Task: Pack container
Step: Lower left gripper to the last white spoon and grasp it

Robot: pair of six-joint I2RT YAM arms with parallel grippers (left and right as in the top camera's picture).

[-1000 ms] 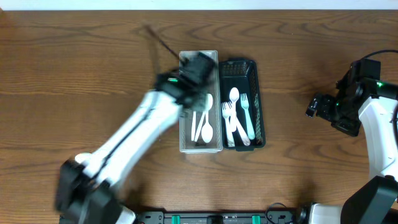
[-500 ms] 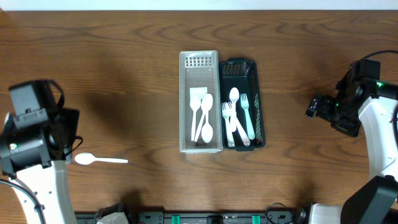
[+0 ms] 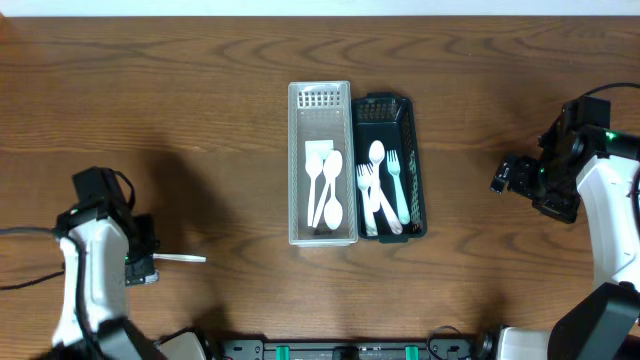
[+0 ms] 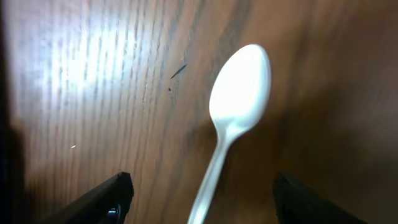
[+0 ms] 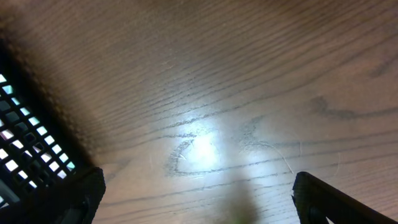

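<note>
The white plastic spoon's handle (image 4: 204, 191) passes midway between my left gripper's open fingers. I should go on down until they straddle the narrow neck (image 4: 224, 137), and then close them.
A loose white plastic spoon (image 3: 182, 258) lies on the wooden table at the lower left; only its handle shows from overhead. My left gripper (image 3: 141, 264) is over its bowl end. In the left wrist view the spoon (image 4: 241, 87) lies flat with its handle running between my open left gripper (image 4: 202, 205), fingers well apart on either side and not touching it. The clear white container (image 3: 296, 200) holds spoons. The black basket (image 3: 420, 160) beside it holds forks and a spoon. My right gripper (image 3: 508, 173) is open and empty over bare table (image 5: 199, 205).
The black basket's mesh corner (image 5: 25, 146) shows at the left of the right wrist view. The two containers stand side by side in the table's middle. Bare wood lies between them and each arm.
My left arm has swung from over the white container to the lower left and come down over the loose spoon, covering its bowl. The right arm has not moved.
</note>
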